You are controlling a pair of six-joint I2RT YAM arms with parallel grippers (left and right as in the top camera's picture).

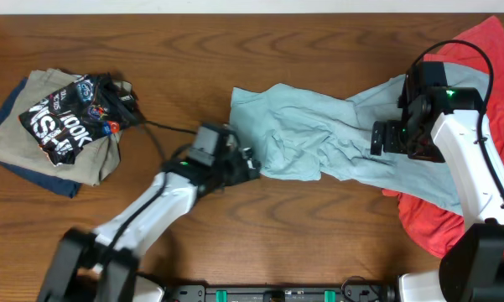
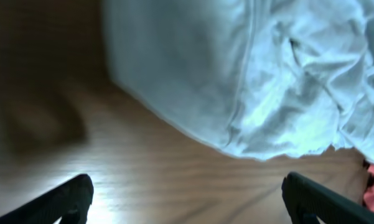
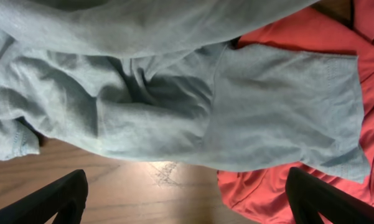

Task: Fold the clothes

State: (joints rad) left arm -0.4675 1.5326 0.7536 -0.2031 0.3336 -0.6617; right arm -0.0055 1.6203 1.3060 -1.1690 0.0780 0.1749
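Observation:
One end of the light blue T-shirt [image 1: 432, 186] is on top of the coral-red shirt, so next my left gripper pulls the opposite end [image 1: 250, 111] to drag the T-shirt off it.
A crumpled light blue T-shirt [image 1: 319, 138] lies across the middle of the table, its right end over a coral-red shirt [image 1: 470, 50] at the right edge. My left gripper [image 1: 250, 164] is open and empty just left of the blue shirt's lower left edge; in the left wrist view the blue shirt [image 2: 249, 74] lies ahead of the spread fingers [image 2: 187, 202]. My right gripper [image 1: 386, 138] is open and empty above the blue shirt's right part. The right wrist view shows the blue sleeve [image 3: 280, 106] over the red shirt [image 3: 267, 193], with the fingers [image 3: 187, 199] apart.
A pile at the far left holds a black tee with white lettering [image 1: 71, 113] on khaki [image 1: 33, 130] and navy [image 1: 42, 176] garments. A black cable [image 1: 163, 127] loops out from my left arm toward the pile. Bare wood lies along the front.

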